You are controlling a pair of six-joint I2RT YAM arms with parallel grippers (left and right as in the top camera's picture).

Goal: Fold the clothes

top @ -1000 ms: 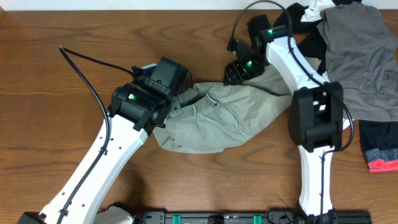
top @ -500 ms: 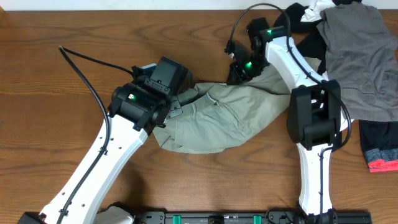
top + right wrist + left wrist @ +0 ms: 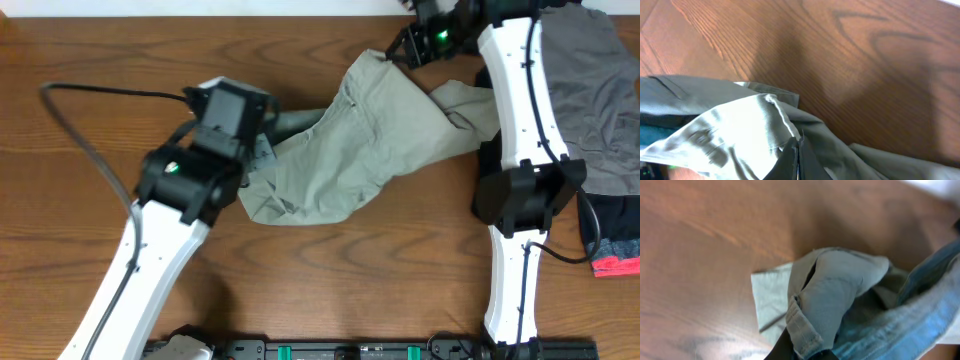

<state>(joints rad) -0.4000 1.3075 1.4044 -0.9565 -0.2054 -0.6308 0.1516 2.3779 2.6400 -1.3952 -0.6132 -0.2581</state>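
Observation:
My left gripper and right gripper should lift both ends (image 3: 372, 68) high and spread the clothes flat before folding, as the clothes hang bunched at an angle (image 3: 328, 165) between them.
The clothes (image 3: 340, 150), a pale khaki-green garment, hang rumpled between my grippers over the middle of the wooden table, stretched from left to far right. My left gripper (image 3: 258, 150) is shut on their left end; the left wrist view shows a stitched hem (image 3: 802, 330) pinched at the gripper (image 3: 802, 352). My right gripper (image 3: 398, 48) is shut on the back edge of the clothes, near the table's back. In the right wrist view the gripper (image 3: 797, 160) is pressed together on a fold of the clothes (image 3: 730, 130), whose pale lining shows.
A darker grey garment (image 3: 600, 100) lies at the right, under the right arm. In front of it is a black garment (image 3: 610, 225) with a red band (image 3: 615, 265). The left arm's black cable (image 3: 100, 92) loops over the table's left part.
The right gripper has shut on the clothes' edge and carried it up toward the table's back. The left arm has shifted left with its end, drawing the garment longer.

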